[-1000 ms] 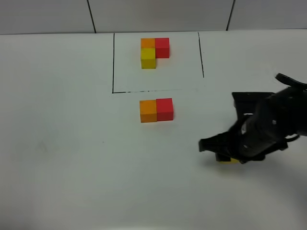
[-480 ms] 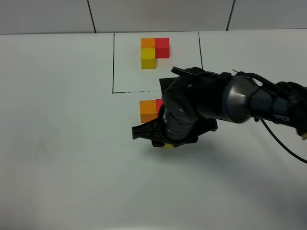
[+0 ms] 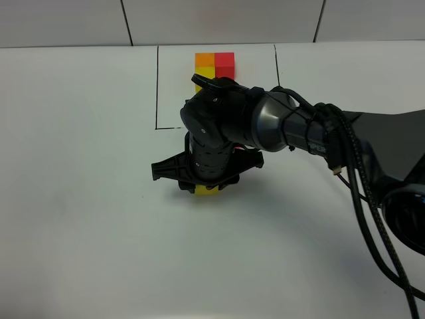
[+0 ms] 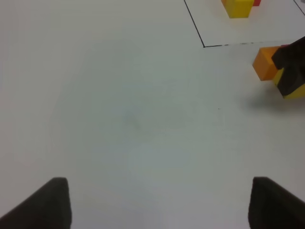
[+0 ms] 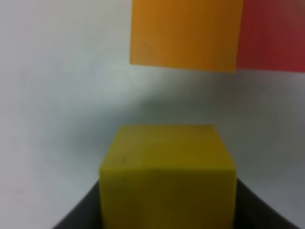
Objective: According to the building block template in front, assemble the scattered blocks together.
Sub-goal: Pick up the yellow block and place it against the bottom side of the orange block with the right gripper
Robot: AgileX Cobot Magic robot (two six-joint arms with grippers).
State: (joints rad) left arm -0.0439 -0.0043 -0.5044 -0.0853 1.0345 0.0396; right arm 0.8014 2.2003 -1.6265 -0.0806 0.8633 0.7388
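Note:
Next, I lower the yellow cube with my right gripper and bring it flush (image 5: 183, 66) against the loose orange cube before opening, since a gap (image 5: 174, 98) separates them.
The building block template (image 3: 214, 61) lies in a black drawn frame (image 3: 157, 86) at the back; its orange and red cubes show, and the arm partly hides its yellow cube. My right gripper (image 3: 206, 186) is shut on the yellow cube (image 3: 207, 192), seen close up in the right wrist view (image 5: 167, 162). It holds the cube just in front of the loose orange cube (image 5: 186, 33), with a gap between them. The loose red cube (image 5: 271, 36) touches the orange one. My left gripper (image 4: 162, 205) is open and empty over bare table.
The left wrist view shows the loose orange cube (image 4: 264, 62), the held yellow cube (image 4: 295, 90) and the template's yellow cube (image 4: 237, 7). My right arm (image 3: 299, 129) reaches across the middle, trailing cables (image 3: 372, 206). A white table (image 3: 80, 199) lies all round.
My right arm has swept left across the table with the yellow cube, from the right side to just in front of the loose orange cube. It now hides the loose pair from above.

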